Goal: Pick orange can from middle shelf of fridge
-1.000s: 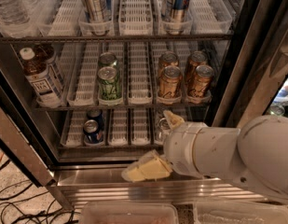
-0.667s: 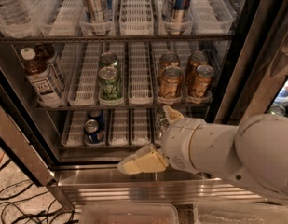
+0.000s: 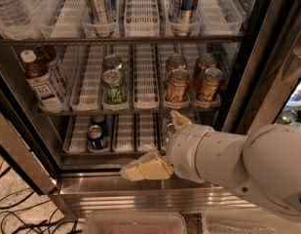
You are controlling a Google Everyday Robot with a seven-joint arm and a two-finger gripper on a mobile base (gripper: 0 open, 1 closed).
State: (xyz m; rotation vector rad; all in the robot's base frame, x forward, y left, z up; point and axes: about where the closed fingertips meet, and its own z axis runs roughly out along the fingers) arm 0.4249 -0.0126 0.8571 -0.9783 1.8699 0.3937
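Observation:
The orange cans [image 3: 178, 85] are above my gripper, which is slanted across the bottom shelf [image 3: 146, 140]. I should turn my gripper square to the fridge and line it up with those cans.
Four copper-orange cans stand in two lanes at the right of the middle shelf [image 3: 145, 103] of the fridge [image 3: 247, 67]. The front two are the left one [image 3: 177, 86] and the right one [image 3: 208, 84]; two more stand behind them [image 3: 175, 62]. My gripper [image 3: 150, 143] is below that shelf, in front of the bottom shelf, under and slightly left of the orange cans. It is open and empty, with one cream finger [image 3: 142, 169] pointing left and the other [image 3: 179, 118] pointing up toward the shelf edge.
A green can [image 3: 114, 87] with another behind it stands left of the orange cans. Labelled bottles [image 3: 43, 79] fill the shelf's left end. A blue can [image 3: 95, 136] is on the bottom shelf. Tall slim cans [image 3: 99, 4] stand on the top shelf. Cables [image 3: 13, 213] lie on the floor.
My gripper and wrist have shifted slightly left and up toward the middle shelf. The cans have not moved.

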